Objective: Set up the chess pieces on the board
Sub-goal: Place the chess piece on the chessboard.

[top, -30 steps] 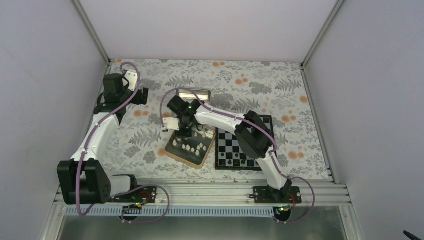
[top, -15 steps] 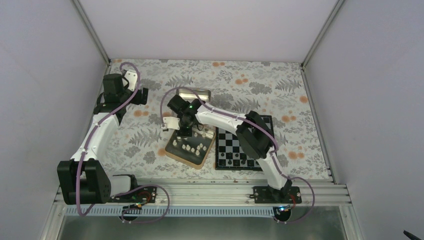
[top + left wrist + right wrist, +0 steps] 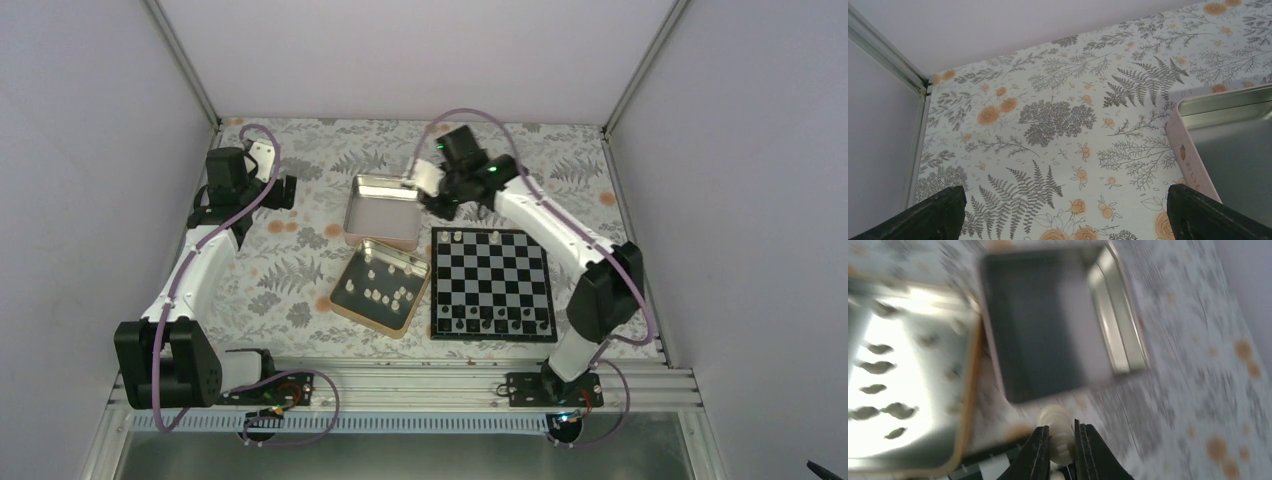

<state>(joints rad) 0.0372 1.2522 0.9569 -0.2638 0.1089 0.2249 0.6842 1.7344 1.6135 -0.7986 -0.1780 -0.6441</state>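
My right gripper should go on moving the cream chess piece (image 3: 1054, 415) to the far-row gap (image 3: 483, 237) next to the lone piece until it stands there, since it hangs base down.
The black-and-silver board (image 3: 492, 284) lies right of centre, with three cream pieces (image 3: 494, 237) on its far row and dark pieces along its near rows. More cream pieces (image 3: 380, 293) lie in the near tin (image 3: 346, 312). My right gripper (image 3: 437, 203) hovers just beyond the board's far left corner, shut on a cream chess piece (image 3: 1060, 434) between its fingertips; the wrist view is blurred by motion. My left gripper (image 3: 287, 191) is open and empty at the far left, over the floral cloth, its fingertips (image 3: 943, 212) wide apart.
An empty metal tin (image 3: 384, 210) stands behind the tin of pieces; its rim shows in the left wrist view (image 3: 1193, 165) and its inside in the right wrist view (image 3: 1048, 330). Grey walls close in the table on three sides.
My right arm has swung from the near tin up and to the right, to the board's far left corner, carrying a cream piece. The left arm has not moved.
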